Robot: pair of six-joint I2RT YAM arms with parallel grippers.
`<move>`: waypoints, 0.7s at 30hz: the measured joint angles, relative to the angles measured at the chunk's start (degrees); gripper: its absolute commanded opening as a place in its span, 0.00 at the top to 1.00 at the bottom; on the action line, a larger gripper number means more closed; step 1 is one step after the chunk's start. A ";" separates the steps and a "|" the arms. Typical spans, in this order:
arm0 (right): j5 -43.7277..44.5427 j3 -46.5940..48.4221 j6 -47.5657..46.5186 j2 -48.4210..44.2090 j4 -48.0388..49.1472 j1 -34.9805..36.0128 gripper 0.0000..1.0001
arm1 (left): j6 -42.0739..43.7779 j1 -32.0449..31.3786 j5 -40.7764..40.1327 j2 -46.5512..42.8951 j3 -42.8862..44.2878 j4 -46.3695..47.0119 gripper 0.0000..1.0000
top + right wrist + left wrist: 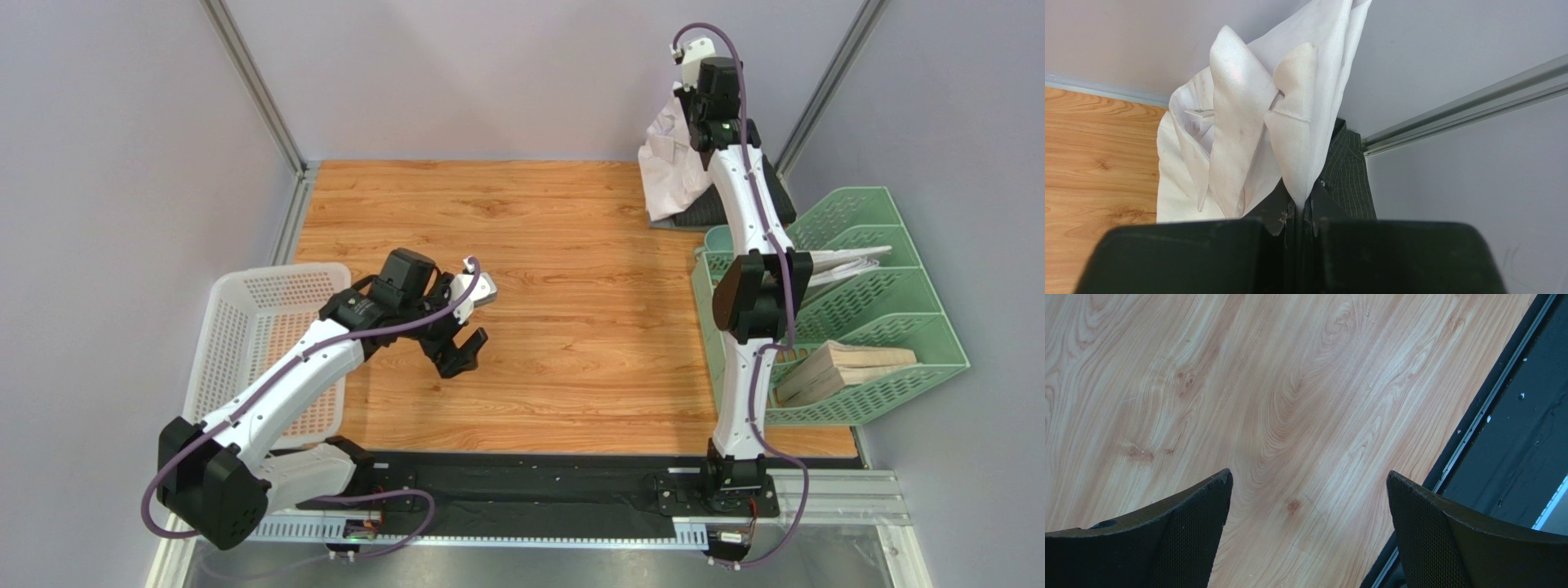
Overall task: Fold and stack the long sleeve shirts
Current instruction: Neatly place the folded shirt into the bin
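Note:
The white shirt's lower end [666,199] overhangs the dark striped shirt, so my right gripper should continue toward the striped shirt's far corner until both shirts align, then open.
At the far right corner my right gripper [682,113] is raised and shut on the white shirt [671,159], which hangs bunched below it. In the right wrist view a fold of that white shirt [1247,122] is pinched between the closed fingers at the right gripper [1301,211]. The dark charcoal striped shirt [1349,177] lies behind and beneath the white one, its edge also showing as a dark shirt [699,214] on the table. My left gripper [459,349] is open above bare wood at the near left, and the left gripper [1309,496] holds nothing.
A white mesh basket [252,349] stands at the left edge beside the left arm. A green tiered file tray [883,306] with folded white and beige cloths fills the right side. Grey walls with metal posts close in the far corners.

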 measured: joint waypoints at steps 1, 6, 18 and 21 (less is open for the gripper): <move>-0.04 0.00 -0.26 0.00 0.09 -0.17 1.00 | 0.00 0.00 -0.02 0.00 0.00 0.00 0.01; -0.87 0.00 -1.09 0.00 0.70 -1.51 1.00 | 0.04 0.00 -0.35 0.00 0.00 0.00 0.01; -4.04 -1.27 -3.37 0.02 3.13 -5.07 1.00 | 0.13 0.00 -0.39 1.53 -0.02 -0.31 0.01; -4.63 -2.45 -4.59 0.48 4.57 -6.16 1.00 | 0.22 0.00 -0.39 1.84 -0.02 -0.33 0.01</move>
